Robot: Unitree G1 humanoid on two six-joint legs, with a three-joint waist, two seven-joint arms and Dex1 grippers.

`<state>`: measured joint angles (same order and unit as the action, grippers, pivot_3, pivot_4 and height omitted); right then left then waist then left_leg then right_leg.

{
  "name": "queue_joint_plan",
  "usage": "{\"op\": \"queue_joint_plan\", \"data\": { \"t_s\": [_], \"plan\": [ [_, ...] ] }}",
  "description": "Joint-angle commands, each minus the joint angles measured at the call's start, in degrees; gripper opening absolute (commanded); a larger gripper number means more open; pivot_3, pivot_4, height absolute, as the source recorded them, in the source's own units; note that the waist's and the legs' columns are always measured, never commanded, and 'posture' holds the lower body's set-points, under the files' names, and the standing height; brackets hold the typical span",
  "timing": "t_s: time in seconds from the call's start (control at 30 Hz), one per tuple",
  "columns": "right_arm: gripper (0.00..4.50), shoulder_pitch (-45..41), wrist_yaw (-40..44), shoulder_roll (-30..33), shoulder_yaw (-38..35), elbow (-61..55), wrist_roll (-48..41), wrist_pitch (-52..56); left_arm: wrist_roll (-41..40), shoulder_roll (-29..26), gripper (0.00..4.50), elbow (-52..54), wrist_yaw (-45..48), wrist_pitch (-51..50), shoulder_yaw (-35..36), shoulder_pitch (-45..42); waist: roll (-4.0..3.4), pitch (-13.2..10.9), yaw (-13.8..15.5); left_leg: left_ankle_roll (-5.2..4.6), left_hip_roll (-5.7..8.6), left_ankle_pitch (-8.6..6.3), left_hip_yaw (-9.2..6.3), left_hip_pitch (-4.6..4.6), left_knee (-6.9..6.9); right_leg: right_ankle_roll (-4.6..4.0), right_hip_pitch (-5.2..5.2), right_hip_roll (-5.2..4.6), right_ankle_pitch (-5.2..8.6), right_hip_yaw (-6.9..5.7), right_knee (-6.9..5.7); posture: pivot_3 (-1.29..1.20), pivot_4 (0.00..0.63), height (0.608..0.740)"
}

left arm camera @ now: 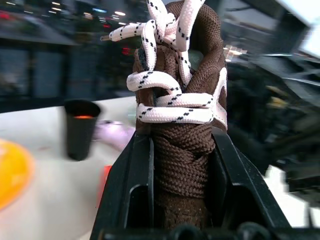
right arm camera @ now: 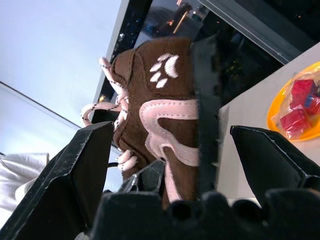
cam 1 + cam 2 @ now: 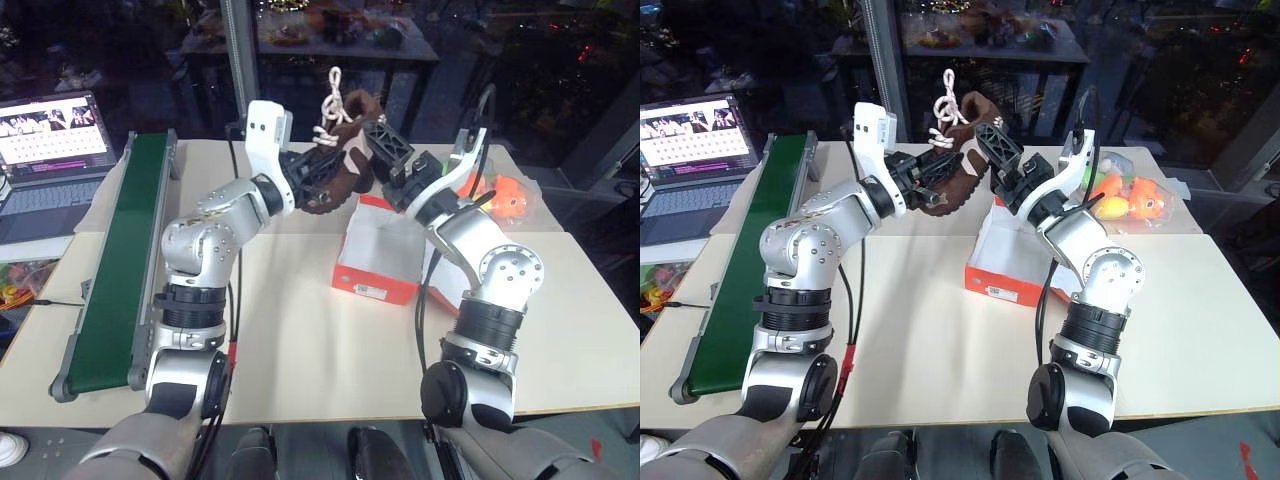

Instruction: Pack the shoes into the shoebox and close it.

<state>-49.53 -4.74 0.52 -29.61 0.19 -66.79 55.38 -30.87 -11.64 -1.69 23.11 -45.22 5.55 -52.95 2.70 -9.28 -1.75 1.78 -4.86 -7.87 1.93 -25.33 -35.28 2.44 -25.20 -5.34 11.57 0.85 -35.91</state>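
I expect the shoe to leave space beside it when I lower it in, because it looks narrow against the shoebox's wide white inside.
A dark brown shoe with cream-white laces hangs in the air over the table's far side. It is just left of the open orange-red shoebox, whose inside is white. My left gripper is shut on the shoe's body, with the laces sticking up past its fingers. My right gripper is open, raised above the box's back edge and close beside the shoe. In the right wrist view the shoe's side, with pink trim and a paw print, sits between the spread fingers. I cannot tell if they touch it.
A green conveyor belt runs along the table's left side, with an open laptop beyond it. A clear bag of orange toys lies at the back right, behind my right arm. Bare cream tabletop lies in front of the box.
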Motion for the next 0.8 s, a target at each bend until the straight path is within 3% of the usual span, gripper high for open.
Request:
{"op": "queue_joint_plan", "data": {
  "t_s": [0.03, 0.2, 0.33, 0.47, 0.67, 0.8],
  "plan": [
    [4.5, 0.3, -0.8, 0.6, 1.6, -2.9, -2.6, -0.7, -1.2, 0.8, 1.33, 2.4, 0.6, 0.0, -0.4, -2.2, -0.01, 0.0, 0.0, 0.0, 0.01, 0.0, -0.01, 0.0, 0.0, 0.0, 0.01, 0.0, 0.0, 0.0, 0.0, 0.0, 0.15, 0.736],
    [3.15, 1.2, -1.5, 1.3, 2.3, -4.4, -3.6, -2.1, -1.3, 1.7, 1.22, 2.5, 0.3, -0.3, -0.9, -2.2, -0.03, 0.0, 0.2, -0.01, 0.02, 0.01, -0.02, -0.04, -0.02, 0.01, 0.02, 0.0, 0.0, 0.02, 0.03, 0.0, 0.15, 0.736],
    [1.7, 0.7, -2.6, 1.7, 2.0, -4.0, -3.4, -4.3, -1.9, 1.9, 1.22, 2.7, -0.3, -1.1, -0.5, -2.2, -0.04, 0.0, 0.2, -0.01, 0.02, 0.01, -0.03, -0.05, -0.02, 0.01, 0.02, 0.0, 0.01, 0.02, 0.03, 0.0, 0.15, 0.736],
    [0.46, 0.0, -3.8, 2.6, 2.1, -2.9, 0.0, -8.0, -3.3, 2.1, 2.4, 3.7, -1.1, -2.3, 1.1, -2.0, -0.06, 0.0, 0.4, -0.02, 0.02, 0.01, -0.04, -0.05, -0.02, 0.01, 0.02, 0.01, 0.01, 0.02, 0.03, 0.0, 0.15, 0.736],
    [0.33, -0.3, -4.0, 12.8, 8.3, 2.0, 15.5, -10.5, 1.4, -2.8, 4.49, 0.4, -4.3, 2.2, 3.9, -3.3, -0.12, -0.1, 0.6, -0.02, 0.03, 0.01, -0.04, -0.05, -0.03, 0.02, 0.02, 0.01, 0.02, 0.03, 0.06, 0.0, 0.15, 0.736],
    [0.33, 0.3, -3.7, 17.3, 12.3, 7.5, 21.4, -6.5, 3.9, -5.6, 4.5, -1.9, -6.3, 4.6, 5.4, -3.1, -0.13, -0.1, 0.5, -0.02, 0.03, 0.01, -0.04, -0.04, 0.0, 0.0, 0.01, 0.03, 0.03, 0.05, 0.07, 0.0, 0.15, 0.736]
  ]
}}
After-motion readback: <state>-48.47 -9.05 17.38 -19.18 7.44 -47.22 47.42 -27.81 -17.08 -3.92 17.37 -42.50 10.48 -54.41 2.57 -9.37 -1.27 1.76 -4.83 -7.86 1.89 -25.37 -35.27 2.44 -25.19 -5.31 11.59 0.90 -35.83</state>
